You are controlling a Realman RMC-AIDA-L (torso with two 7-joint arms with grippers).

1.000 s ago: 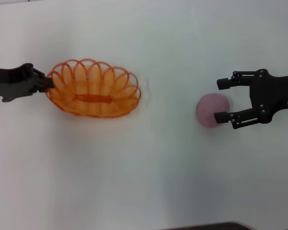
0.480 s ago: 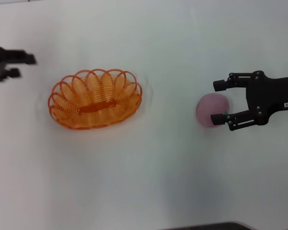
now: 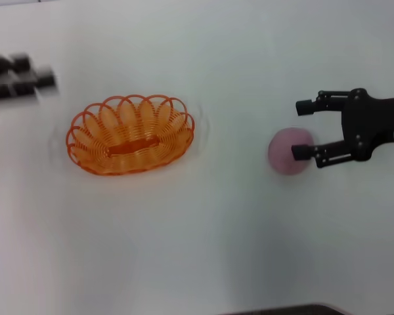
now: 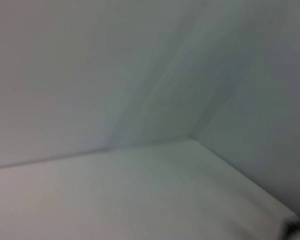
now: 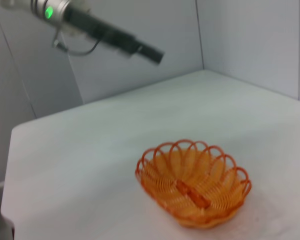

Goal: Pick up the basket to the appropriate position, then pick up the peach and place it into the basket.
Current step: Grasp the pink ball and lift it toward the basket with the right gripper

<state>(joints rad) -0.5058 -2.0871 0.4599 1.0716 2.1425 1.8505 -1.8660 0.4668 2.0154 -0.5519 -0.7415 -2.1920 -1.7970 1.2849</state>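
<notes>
My right gripper has one fingertip above the peach's middle (image 3: 287, 151), so I should pull back, tip the gripper down and move its fingers around the peach (image 3: 290, 139).
The orange wire basket (image 3: 130, 134) sits on the white table, left of centre; it also shows in the right wrist view (image 5: 195, 182). The pale pink peach (image 3: 287, 151) lies on the table at the right. My right gripper (image 3: 301, 130) is open beside the peach, with its near fingertip (image 3: 299, 153) over the peach's middle and the far fingertip beyond it. My left gripper (image 3: 34, 79) is blurred by motion, far left of the basket and apart from it; it looks open and empty. The peach is out of the right wrist view.
The white table (image 3: 197, 249) spreads bare between the basket and the peach and in front of both. Grey walls meet behind the table corner (image 4: 192, 137). The left arm (image 5: 110, 36) hangs high above the basket in the right wrist view.
My left gripper let go of the basket's rim and pulled away to the far left. The basket turned slightly and settled. My right gripper barely shifted, and its near finger still crosses the peach.
</notes>
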